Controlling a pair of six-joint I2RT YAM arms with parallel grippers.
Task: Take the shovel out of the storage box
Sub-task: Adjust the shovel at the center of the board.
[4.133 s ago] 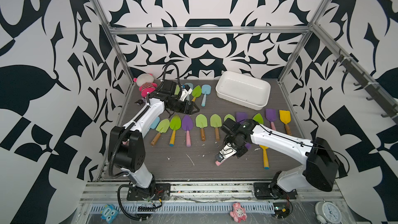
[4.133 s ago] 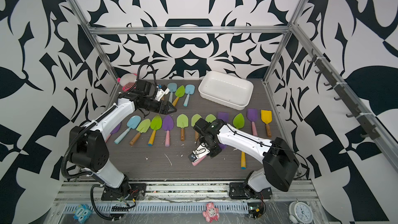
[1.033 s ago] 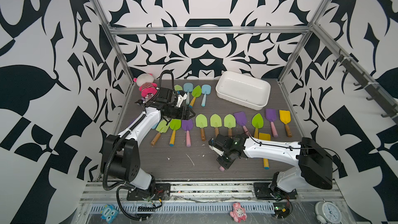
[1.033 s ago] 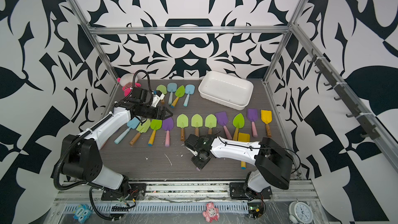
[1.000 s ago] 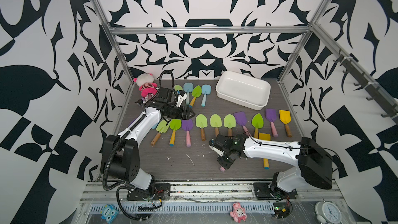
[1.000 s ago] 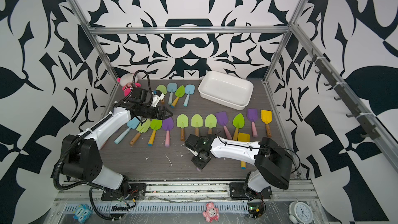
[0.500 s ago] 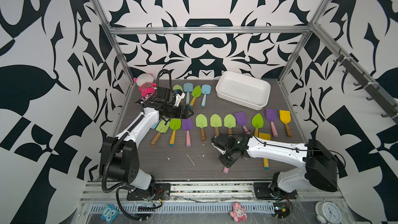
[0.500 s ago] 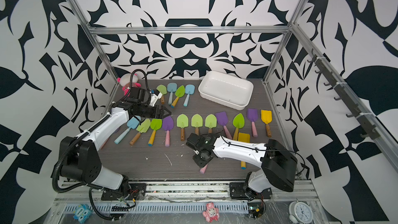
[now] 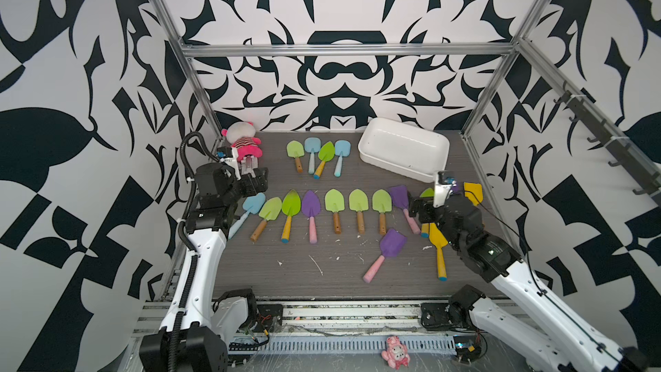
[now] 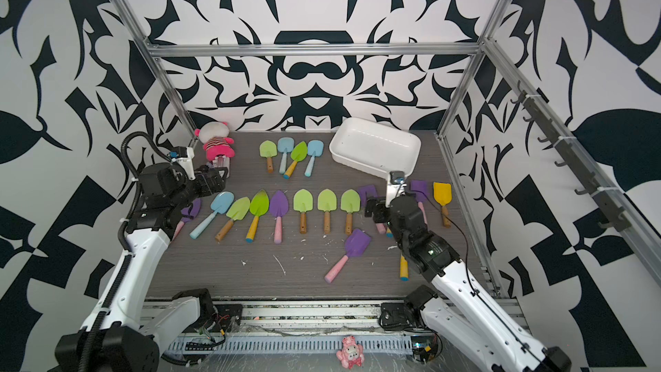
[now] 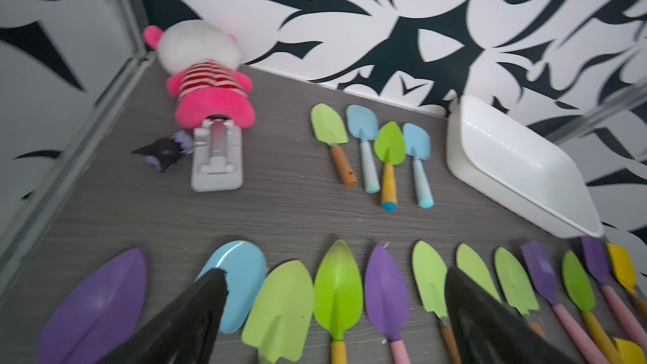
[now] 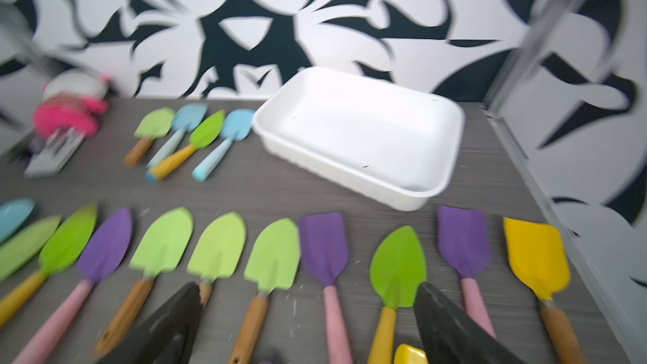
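The purple shovel [image 9: 393,241] is at a slant in front of the long row and should be taken by its pink handle [image 9: 374,268] with the robot's right gripper and turned straight.
The white storage box [image 9: 404,150] [image 10: 375,146] [image 11: 518,169] [image 12: 360,127] stands at the back right, and its inside shows only bare white plastic. A purple shovel [image 9: 391,243] [image 10: 356,243] with a pink handle lies slanted on the table in front of the long row, free of both grippers. My right gripper [image 9: 420,209] [image 10: 375,211] [image 12: 308,287] hovers open above the row's right end, nothing between its fingers. My left gripper [image 9: 259,180] [image 10: 216,178] [image 11: 336,273] is open over the row's left end, holding nothing.
A long row of several shovels [image 9: 336,202] crosses the middle of the table, and a shorter row [image 9: 318,153] lies behind it. A yellow shovel [image 9: 438,245] lies under the right arm. A pink plush toy [image 9: 243,141] and a white stand [image 11: 217,159] sit at the back left.
The right gripper let go of the purple pink-handled shovel, opened wide and drew back to the right. The left gripper opened further and pulled back toward the left.
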